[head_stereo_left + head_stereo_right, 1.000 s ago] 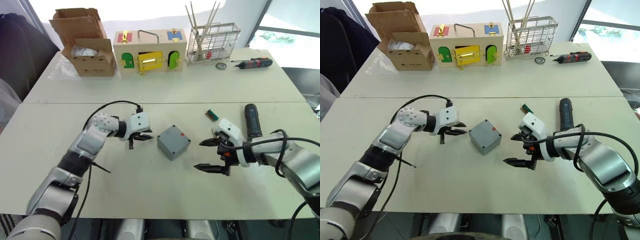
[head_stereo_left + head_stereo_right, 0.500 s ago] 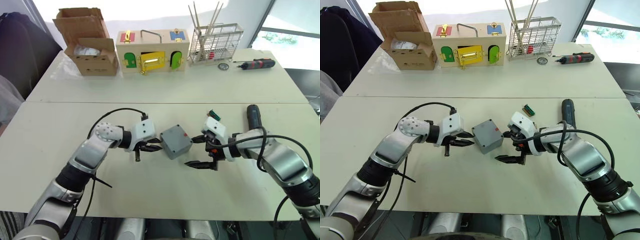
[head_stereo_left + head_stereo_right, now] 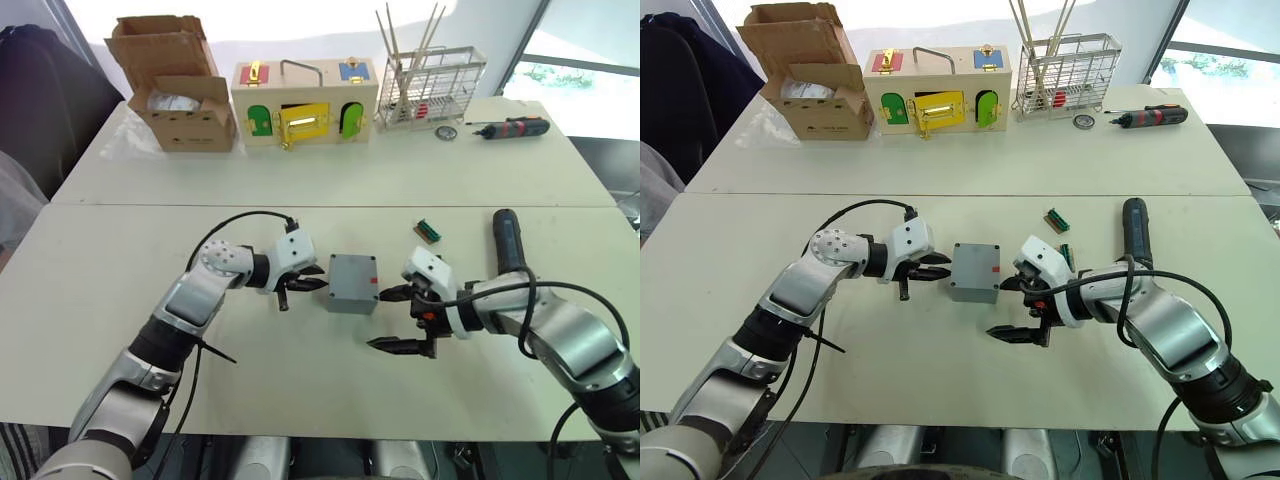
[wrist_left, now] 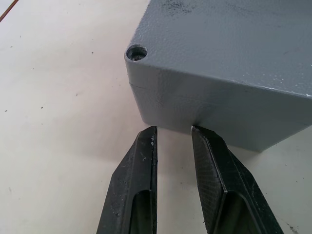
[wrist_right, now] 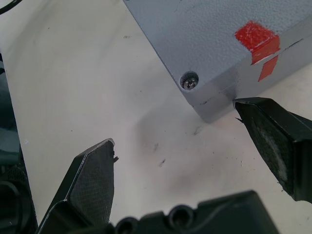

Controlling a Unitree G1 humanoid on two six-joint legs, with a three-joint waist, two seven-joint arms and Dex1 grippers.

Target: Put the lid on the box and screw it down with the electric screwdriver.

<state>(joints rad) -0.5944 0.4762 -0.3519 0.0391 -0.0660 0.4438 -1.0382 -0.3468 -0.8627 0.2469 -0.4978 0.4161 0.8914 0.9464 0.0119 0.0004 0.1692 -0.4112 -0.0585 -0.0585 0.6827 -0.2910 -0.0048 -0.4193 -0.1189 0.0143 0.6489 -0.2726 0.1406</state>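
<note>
The lid's far corner hole (image 3: 374,258) is narrow, so I expect the thin metal screw to stand straight up with its head sticking out when the robot lowers it in.
The grey box (image 3: 350,284) stands mid-table with the lid (image 4: 229,44) sitting on top; a seam runs just under the lid. A red mark (image 5: 257,38) is on its right side. One corner hole (image 4: 136,52) is empty, and another corner holds a screw (image 5: 189,79). My left gripper (image 3: 311,283) is at the box's left side, fingers a narrow gap apart, tips touching the wall. My right gripper (image 3: 380,318) is wide open just right of the box, holding nothing. The black electric screwdriver (image 3: 507,240) lies on the table further right.
A small green part (image 3: 427,230) lies near the electric screwdriver. At the far edge stand a cardboard box (image 3: 175,85), a wooden box with coloured doors (image 3: 305,102), a wire rack (image 3: 430,85) and a red-and-black screwdriver (image 3: 510,127).
The box has turned from a diamond pose to square with the table edge. My left gripper has moved right against it. The right gripper closed in from the right, staying open.
</note>
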